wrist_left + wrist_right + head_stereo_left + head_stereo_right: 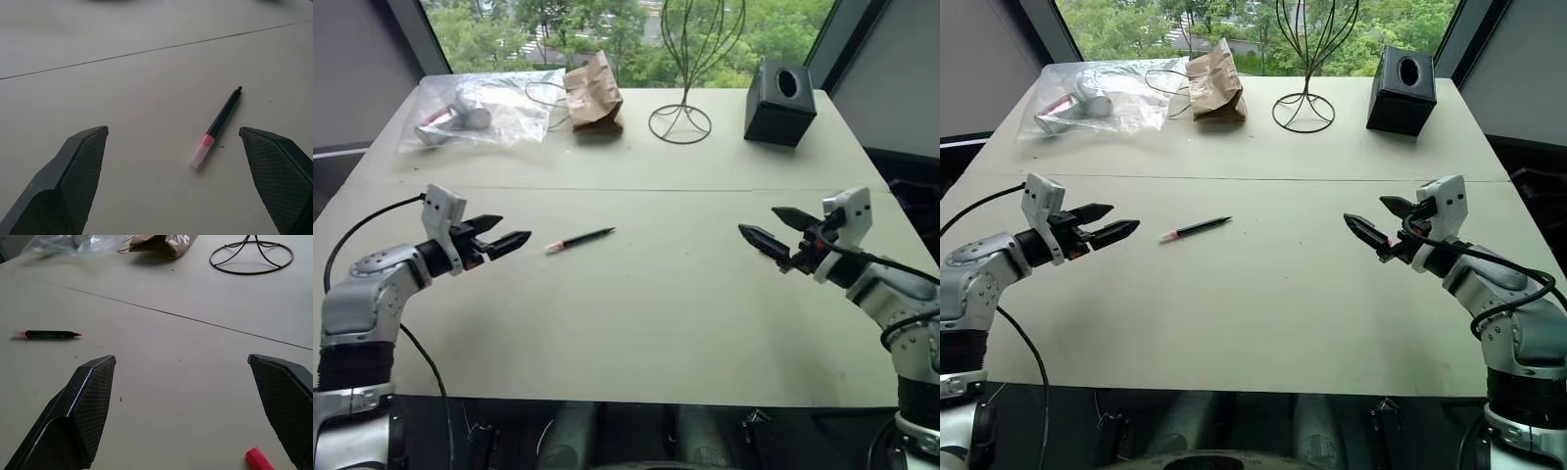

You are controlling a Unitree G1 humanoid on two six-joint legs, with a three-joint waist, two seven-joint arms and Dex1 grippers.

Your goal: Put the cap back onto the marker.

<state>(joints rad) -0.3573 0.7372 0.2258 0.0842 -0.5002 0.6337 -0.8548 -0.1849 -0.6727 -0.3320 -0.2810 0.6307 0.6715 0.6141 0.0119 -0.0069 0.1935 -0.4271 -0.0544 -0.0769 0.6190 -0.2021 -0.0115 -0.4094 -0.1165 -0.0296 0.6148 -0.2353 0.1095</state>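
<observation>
My gripper will push the small red cap [259, 459]. The marker gets thinner toward a narrow tip [612, 230], so the cap will slide straight over that end of the marker and stay on.
The marker [579, 240] lies flat on the table a little left of centre, a thin dark pen with a pale pinkish end pointing toward my left gripper [509, 231]. That gripper hovers open just left of the marker, empty; in the left wrist view the marker [217, 128] lies ahead, between the spread fingers. My right gripper [759, 220] hovers open over the table's right side, far from the marker [51, 334]. The small red cap [259, 460] lies on the table close under the right gripper, beside one finger.
Along the far edge stand a clear plastic bag [484, 108] with items, a brown paper bag [592, 93], a wire stand [680, 122] and a black box [781, 101]. A seam crosses the table [646, 323] behind the marker.
</observation>
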